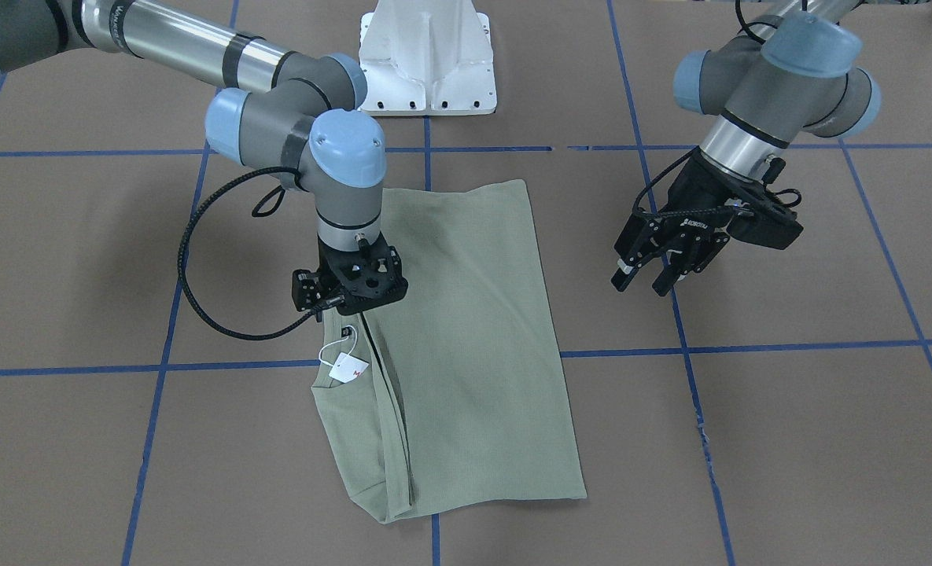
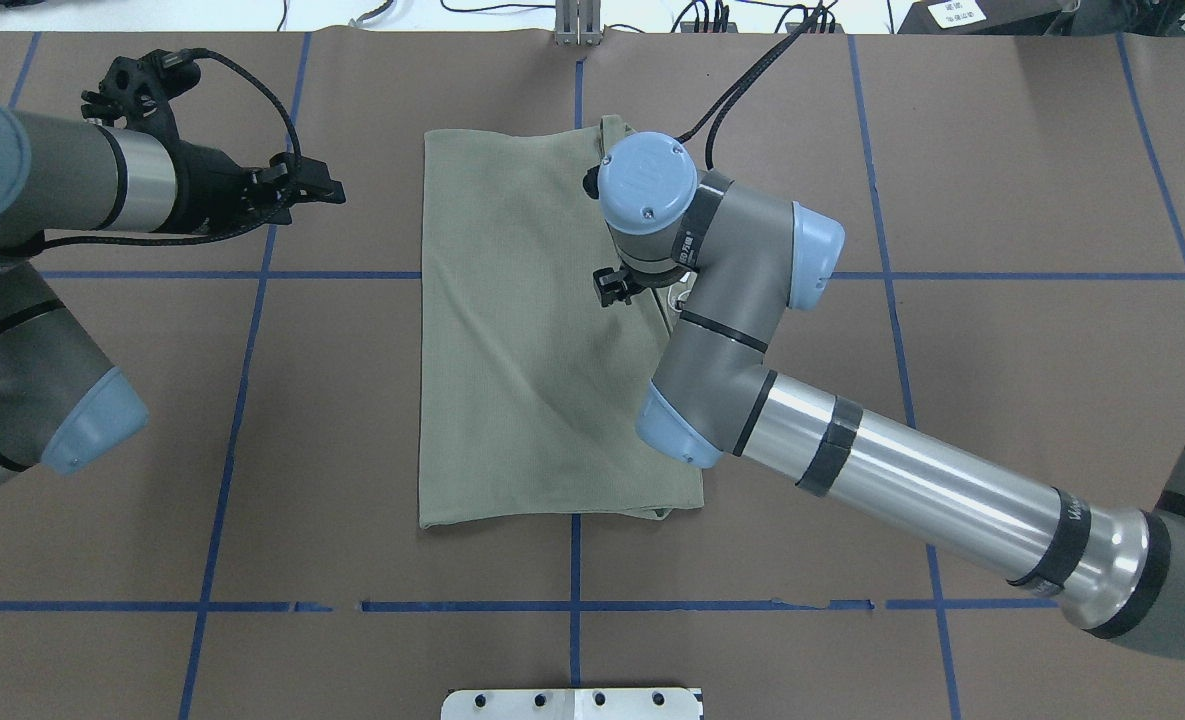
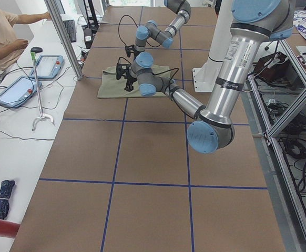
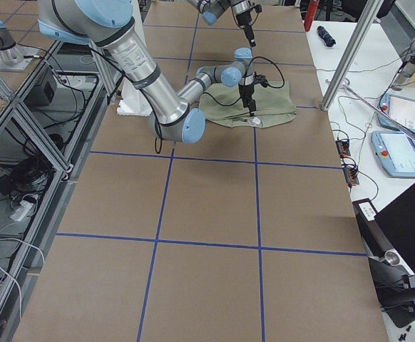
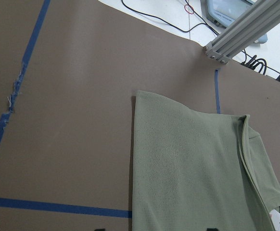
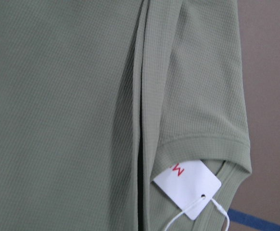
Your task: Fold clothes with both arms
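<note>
I should use my right gripper to pull the folded edge straight toward the white hang tag [image 1: 347,368], because the shirt's folded edge slants [image 1: 406,472] away from the neckline at the edge's far end.
The pale sage-green shirt [image 1: 466,338] lies folded into a long rectangle mid-table; it also shows in the overhead view [image 2: 522,350]. Its white hang tag [image 1: 348,367] lies at the neck end, close up in the right wrist view [image 6: 188,185]. My right gripper [image 1: 348,308] points straight down onto the folded edge beside the tag. Its fingers are hidden under the wrist, so I cannot tell whether it is open or shut. My left gripper [image 1: 640,287] is open and empty. It hangs above bare table beside the shirt, apart from it [image 2: 322,190]. The left wrist view shows the shirt [image 5: 188,173] flat.
The white pedestal base [image 1: 426,63] stands at the robot's edge of the table. Blue tape lines [image 1: 749,346] grid the brown table cover. A side bench with tablets [image 3: 16,89] and a seated operator [image 3: 0,37] lie beyond the table's long edge opposite the pedestal.
</note>
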Controlling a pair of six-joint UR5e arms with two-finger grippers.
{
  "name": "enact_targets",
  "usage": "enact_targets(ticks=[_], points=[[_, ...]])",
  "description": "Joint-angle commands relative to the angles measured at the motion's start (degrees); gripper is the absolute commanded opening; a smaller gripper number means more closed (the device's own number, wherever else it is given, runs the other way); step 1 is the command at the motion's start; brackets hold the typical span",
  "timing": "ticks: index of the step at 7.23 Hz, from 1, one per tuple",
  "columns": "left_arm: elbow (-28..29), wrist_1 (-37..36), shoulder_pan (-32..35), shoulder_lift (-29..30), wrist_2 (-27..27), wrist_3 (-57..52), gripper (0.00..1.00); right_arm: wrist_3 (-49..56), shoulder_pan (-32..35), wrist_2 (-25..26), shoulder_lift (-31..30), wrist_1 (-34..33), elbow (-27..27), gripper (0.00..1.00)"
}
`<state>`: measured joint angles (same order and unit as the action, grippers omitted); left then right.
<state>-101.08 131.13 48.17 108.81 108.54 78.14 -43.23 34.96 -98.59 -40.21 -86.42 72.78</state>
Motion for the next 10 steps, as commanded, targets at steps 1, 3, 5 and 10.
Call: enact_targets(ticks=[1, 3, 5, 10], points=[[0.1, 0.0, 0.0, 0.0, 0.0, -0.1, 0.76, 0.2, 1.6, -0.1, 1.7, 5.8, -7.0, 1.0], [-0.2, 0.0, 0.0, 0.0, 0.0, -0.1, 0.76, 2.9, 4.6, -0.9, 1.8, 9.8, -11.4, 1.0], [-0.1, 0.0, 0.0, 0.1, 0.1, -0.5, 0.76, 11.7, 11.6, -7.0, -0.6, 9.9, -11.2, 1.0], [-0.2, 0.0, 0.0, 0.4, 0.1, -0.2, 0.76, -24.4, 0.6, 0.6, -11.9, 9.4, 13.7, 1.0]])
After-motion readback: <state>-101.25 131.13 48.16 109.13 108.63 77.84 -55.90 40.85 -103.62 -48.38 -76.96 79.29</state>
